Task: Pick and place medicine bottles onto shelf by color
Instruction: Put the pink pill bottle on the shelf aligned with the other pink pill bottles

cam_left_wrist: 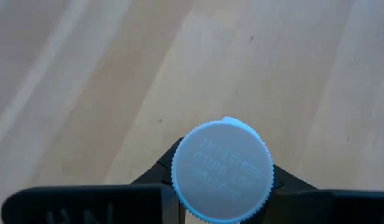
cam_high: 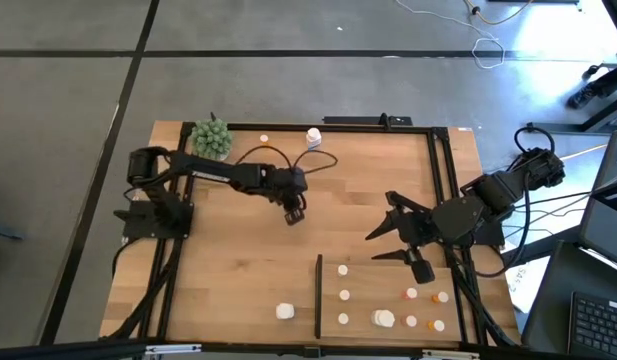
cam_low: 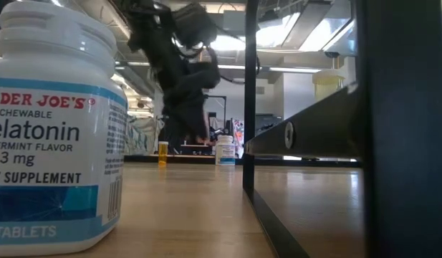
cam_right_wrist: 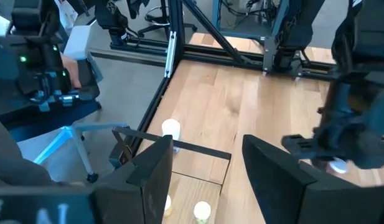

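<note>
The white-capped bottle (cam_left_wrist: 223, 171) is hanging upright above clear wood (cam_high: 293, 231). My left gripper goes on lowering it until the bottle's bottom touches the wood, and then lets go.
My left gripper (cam_high: 294, 212) is over the middle of the table, shut on a white-capped bottle (cam_left_wrist: 223, 171) whose body is hidden under its cap. My right gripper (cam_high: 380, 243) is open and empty, above the table just beyond the shelf's far edge. The shelf (cam_high: 373, 290), a pale wood panel with a black strip (cam_high: 318, 295), lies at the near right. Three small white-capped yellowish bottles (cam_high: 343, 295), a chunkier white one (cam_high: 384, 318), two pink ones and two orange ones (cam_high: 425, 309) stand on it. A white melatonin bottle (cam_high: 285, 311) stands left of the strip. My left gripper pinches the bottle between its two fingers (cam_left_wrist: 159, 182), one on each side just under the cap's ribbed rim (cam_left_wrist: 179, 186). The fingers come from above, pointing down. The bottle stands upright with its cap top toward the wrist camera. I cannot tell whether its base touches the table.
A green spiky plant ball (cam_high: 212, 138) sits at the far left. An orange bottle (cam_high: 265, 138) and a white bottle (cam_high: 313, 137) stand near the far edge. Black frame rails (cam_high: 443, 190) run along the table's right side. The melatonin bottle fills the low view's left (cam_low: 52, 129).
</note>
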Controlling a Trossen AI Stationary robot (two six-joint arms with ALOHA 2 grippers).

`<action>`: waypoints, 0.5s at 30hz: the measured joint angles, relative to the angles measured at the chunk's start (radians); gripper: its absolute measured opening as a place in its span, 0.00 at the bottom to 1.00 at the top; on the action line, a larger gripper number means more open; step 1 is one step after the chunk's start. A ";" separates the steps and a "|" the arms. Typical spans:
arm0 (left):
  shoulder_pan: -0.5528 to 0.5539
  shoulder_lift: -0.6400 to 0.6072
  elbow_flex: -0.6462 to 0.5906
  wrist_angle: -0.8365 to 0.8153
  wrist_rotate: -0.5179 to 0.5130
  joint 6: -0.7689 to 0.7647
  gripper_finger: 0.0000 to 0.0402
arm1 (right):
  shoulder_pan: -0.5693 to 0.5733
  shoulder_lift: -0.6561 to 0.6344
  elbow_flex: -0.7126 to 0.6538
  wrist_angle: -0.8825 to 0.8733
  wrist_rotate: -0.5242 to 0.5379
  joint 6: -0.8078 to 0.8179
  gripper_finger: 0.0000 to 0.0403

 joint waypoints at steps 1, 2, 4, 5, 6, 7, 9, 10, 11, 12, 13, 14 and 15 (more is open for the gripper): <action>0.000 0.009 -0.002 -0.004 0.006 0.001 0.19 | 0.000 0.000 0.000 -0.001 0.000 -0.001 0.49; -0.001 0.026 -0.004 -0.005 0.011 0.002 0.19 | 0.000 0.000 0.000 0.000 0.000 -0.001 0.49; -0.005 0.065 -0.002 0.019 0.019 0.001 0.19 | 0.000 0.000 0.000 -0.005 0.000 -0.001 0.49; -0.008 0.077 -0.003 0.008 0.018 0.000 0.19 | 0.000 -0.001 0.000 -0.007 0.000 0.000 0.49; -0.012 0.090 -0.003 0.025 0.018 -0.005 0.19 | 0.000 -0.002 0.000 -0.006 0.001 0.001 0.49; -0.014 0.104 -0.001 0.042 0.018 -0.006 0.19 | -0.001 -0.003 0.000 -0.007 0.000 0.001 0.49; -0.022 0.122 -0.001 0.034 0.019 -0.005 0.19 | -0.004 -0.004 0.000 -0.007 0.001 0.003 0.49; -0.025 0.132 0.001 0.038 0.022 -0.005 0.19 | -0.008 -0.005 0.000 -0.008 0.001 0.005 0.49; -0.029 0.134 0.002 0.038 0.019 -0.005 0.19 | -0.012 -0.005 0.000 -0.009 0.000 0.005 0.49; -0.031 0.135 0.002 0.038 0.028 -0.005 0.19 | -0.013 -0.005 0.000 -0.009 0.000 0.004 0.49; -0.033 0.135 0.002 0.038 0.026 -0.005 0.19 | -0.015 -0.005 0.000 -0.008 0.001 0.004 0.49; -0.033 0.135 0.002 0.035 0.025 -0.004 0.19 | -0.018 -0.005 0.000 -0.010 0.002 0.004 0.49; -0.032 0.135 0.002 0.033 0.027 -0.001 0.19 | -0.021 -0.005 0.000 -0.010 0.002 0.003 0.49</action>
